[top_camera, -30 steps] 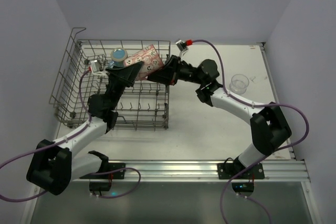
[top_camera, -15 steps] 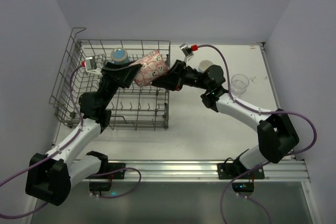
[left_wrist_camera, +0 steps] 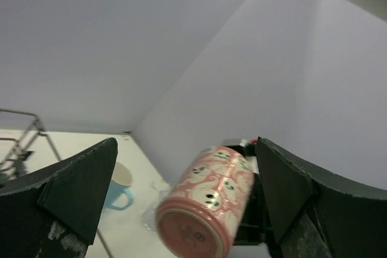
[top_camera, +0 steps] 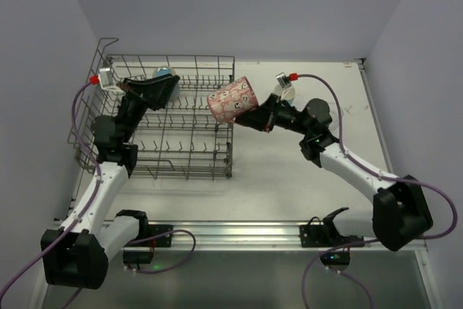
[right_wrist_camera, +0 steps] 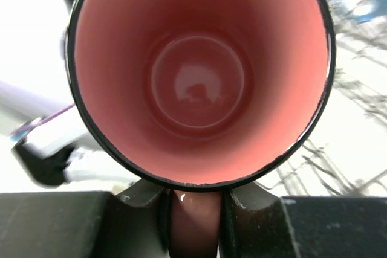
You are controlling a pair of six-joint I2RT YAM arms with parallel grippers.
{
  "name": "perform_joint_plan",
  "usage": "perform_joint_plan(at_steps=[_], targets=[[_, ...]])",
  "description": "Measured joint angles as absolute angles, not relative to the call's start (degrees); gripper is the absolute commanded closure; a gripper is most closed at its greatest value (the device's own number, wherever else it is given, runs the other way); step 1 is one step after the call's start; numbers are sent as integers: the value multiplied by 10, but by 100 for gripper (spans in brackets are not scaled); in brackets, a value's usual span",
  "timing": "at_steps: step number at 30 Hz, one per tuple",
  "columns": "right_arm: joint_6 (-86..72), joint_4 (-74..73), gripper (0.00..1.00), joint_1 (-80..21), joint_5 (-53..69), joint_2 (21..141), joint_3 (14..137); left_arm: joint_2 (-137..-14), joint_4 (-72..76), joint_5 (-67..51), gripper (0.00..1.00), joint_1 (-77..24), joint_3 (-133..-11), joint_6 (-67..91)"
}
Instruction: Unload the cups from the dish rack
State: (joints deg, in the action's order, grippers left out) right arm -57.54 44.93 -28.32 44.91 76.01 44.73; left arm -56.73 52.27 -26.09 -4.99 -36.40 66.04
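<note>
The pink mug's handle [right_wrist_camera: 195,225] is in my right gripper, the mug's opening toward my wrist. I'll keep tipping it upright until its base sits beside the blue mug.
The pink mug [top_camera: 233,99], patterned with small white faces, hangs tilted on its side just past the right edge of the grey wire dish rack [top_camera: 189,170]. My right gripper [top_camera: 260,115] is shut on its handle. In the right wrist view the mug's pink inside [right_wrist_camera: 199,77] fills the frame and the gripper [right_wrist_camera: 195,209] pinches the handle. My left gripper [top_camera: 155,92] stands open over the rack's back part, empty, beside a light blue cup [top_camera: 166,74]. Its wide-apart fingers [left_wrist_camera: 78,191] frame the far pink mug [left_wrist_camera: 208,203]. A blue handled mug [left_wrist_camera: 118,185] stands on the table.
The blue mug's rim [top_camera: 287,92] shows just behind the right wrist. The rack's taller looped side [top_camera: 87,106] rises at the left. White walls close in on the left, back and right. The rail [top_camera: 289,233] with both arm bases runs along the near edge.
The right arm has drawn the pink mug rightward above the rack and kept it at much the same tilt. The left arm has pulled back to the left, its gripper still open.
</note>
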Motion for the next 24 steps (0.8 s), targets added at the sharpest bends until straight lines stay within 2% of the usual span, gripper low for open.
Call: perform_joint_plan(at_steps=[5, 8, 16, 24], targets=[[-446, 234, 100, -267, 361, 649, 457, -564, 258, -210, 0, -49, -519, 497], [-383, 135, 100, -269, 294, 630, 472, -570, 167, -179, 0, -49, -580, 428], [-305, -44, 100, -268, 44, 641, 448, -573, 46, -131, 0, -49, -582, 335], [-303, -104, 100, -274, -93, 684, 418, -608, 18, -126, 0, -49, -582, 312]])
